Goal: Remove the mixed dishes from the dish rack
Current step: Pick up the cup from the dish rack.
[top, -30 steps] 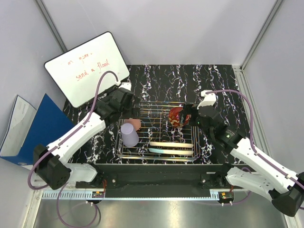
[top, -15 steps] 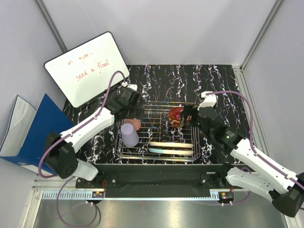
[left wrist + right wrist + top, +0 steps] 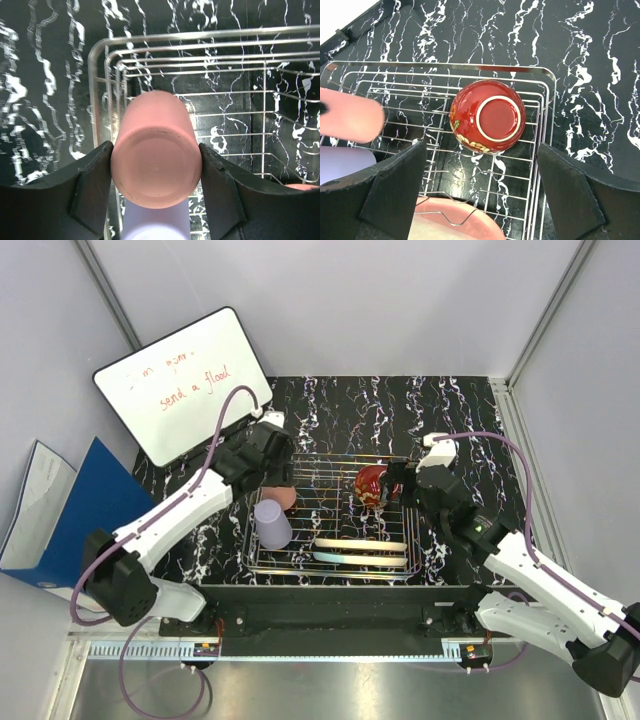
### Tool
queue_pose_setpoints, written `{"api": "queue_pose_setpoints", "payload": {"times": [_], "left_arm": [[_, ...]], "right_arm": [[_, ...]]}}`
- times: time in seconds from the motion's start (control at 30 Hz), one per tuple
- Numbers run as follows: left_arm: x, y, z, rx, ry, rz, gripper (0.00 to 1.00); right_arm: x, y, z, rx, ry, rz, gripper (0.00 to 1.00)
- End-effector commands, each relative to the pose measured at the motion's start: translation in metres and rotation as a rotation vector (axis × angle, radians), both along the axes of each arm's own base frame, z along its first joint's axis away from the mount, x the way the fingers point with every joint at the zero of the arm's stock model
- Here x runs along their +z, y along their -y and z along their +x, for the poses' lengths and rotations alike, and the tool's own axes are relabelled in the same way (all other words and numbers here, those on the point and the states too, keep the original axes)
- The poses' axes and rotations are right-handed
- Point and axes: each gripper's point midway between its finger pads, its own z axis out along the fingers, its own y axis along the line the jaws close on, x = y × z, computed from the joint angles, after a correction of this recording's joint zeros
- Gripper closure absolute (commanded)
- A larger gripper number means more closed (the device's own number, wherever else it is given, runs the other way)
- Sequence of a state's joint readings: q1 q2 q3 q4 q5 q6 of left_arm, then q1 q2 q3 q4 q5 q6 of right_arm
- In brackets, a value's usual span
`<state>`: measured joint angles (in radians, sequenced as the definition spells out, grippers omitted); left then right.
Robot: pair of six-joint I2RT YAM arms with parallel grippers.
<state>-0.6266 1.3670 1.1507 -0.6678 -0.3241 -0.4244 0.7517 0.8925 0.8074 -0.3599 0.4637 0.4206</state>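
Observation:
The left gripper is on the upside-down salmon-pink cup's base (image 3: 156,169), so the robot should lift and tip the cup to let the right gripper take the cup's rim.
The silver wire dish rack (image 3: 330,575) sits mid-table. My left gripper (image 3: 272,483) is shut on the upside-down salmon-pink cup (image 3: 284,500) at the rack's far-left corner. In the left wrist view both fingers (image 3: 92,180) press the cup's (image 3: 156,162) sides. The lavender cup (image 3: 271,523) stands just nearer, also upside down. The glossy red bowl (image 3: 372,484) lies upside down at the rack's far right. My right gripper (image 3: 396,486) is open and empty, hovering over it; the bowl (image 3: 487,116) shows ahead of the fingers. The pink/cream plate (image 3: 360,544) and light-blue/cream plate (image 3: 355,559) stand on edge along the near side.
A white whiteboard (image 3: 185,385) with red writing leans at the far left. A blue folder (image 3: 70,515) lies left of the table. Black marbled tabletop (image 3: 400,410) surrounds the rack. Grey walls enclose the space on three sides.
My left gripper moved right and slightly down onto the salmon-pink cup and now holds it. The right arm shifted only slightly over the red bowl.

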Motion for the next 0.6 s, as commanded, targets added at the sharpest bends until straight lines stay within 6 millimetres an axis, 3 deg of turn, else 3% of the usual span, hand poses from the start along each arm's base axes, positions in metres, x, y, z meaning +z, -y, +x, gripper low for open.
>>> {"api": "queue_pose_setpoints", "payload": {"times": [0.0,0.03,0.07,0.13,0.17,0.27,0.3,0.37,0.4,0.43,0.47,0.5,0.53,0.57], "left_arm": [[0.095,-0.006,0.016,0.03,0.235,-0.067,0.88],[0.117,-0.006,0.018,0.034,0.279,-0.095,0.88],[0.156,-0.004,0.021,0.037,0.354,-0.149,0.87],[0.194,0.004,0.02,0.01,0.416,-0.227,0.86],[0.226,0.009,0.02,-0.015,0.469,-0.285,0.86],[0.258,0.042,0.013,-0.173,0.493,-0.443,0.85],[0.257,0.066,-0.001,-0.3,0.45,-0.541,0.86],[0.287,0.086,-0.012,-0.451,0.543,-0.71,0.89],[0.254,0.109,-0.031,-0.584,0.427,-0.813,0.9],[0.291,0.115,-0.038,-0.682,0.588,-0.926,0.91],[0.299,0.112,-0.049,-0.686,0.579,-1.039,1.0],[0.277,0.115,-0.05,-0.695,0.532,-1.083,1.0],[0.295,0.113,-0.055,-0.74,0.604,-1.139,1.0],[0.29,0.116,-0.057,-0.767,0.539,-1.19,1.0]], "right_arm": [[0.025,0.009,0.009,-0.076,0.077,0.04,0.0],[0.031,0.016,0.011,-0.12,0.097,0.038,0.0],[0.039,0.018,0.014,-0.138,0.118,0.047,0.0],[0.053,0.022,0.014,-0.156,0.156,0.077,0.0],[0.063,0.019,0.014,-0.144,0.184,0.111,0.0],[0.089,0.002,0.008,-0.039,0.244,0.2,0.0],[0.095,-0.002,0.006,-0.014,0.252,0.22,0.0],[0.112,-0.012,-0.001,0.057,0.275,0.267,0.0],[0.117,-0.014,-0.002,0.066,0.285,0.279,0.0],[0.125,-0.01,-0.004,0.057,0.307,0.312,0.0],[0.134,-0.009,-0.005,0.054,0.336,0.339,0.0],[0.14,-0.008,-0.006,0.054,0.355,0.358,0.0],[0.149,-0.006,-0.011,0.066,0.378,0.385,0.0],[0.159,-0.007,-0.015,0.087,0.404,0.416,0.0]]}}
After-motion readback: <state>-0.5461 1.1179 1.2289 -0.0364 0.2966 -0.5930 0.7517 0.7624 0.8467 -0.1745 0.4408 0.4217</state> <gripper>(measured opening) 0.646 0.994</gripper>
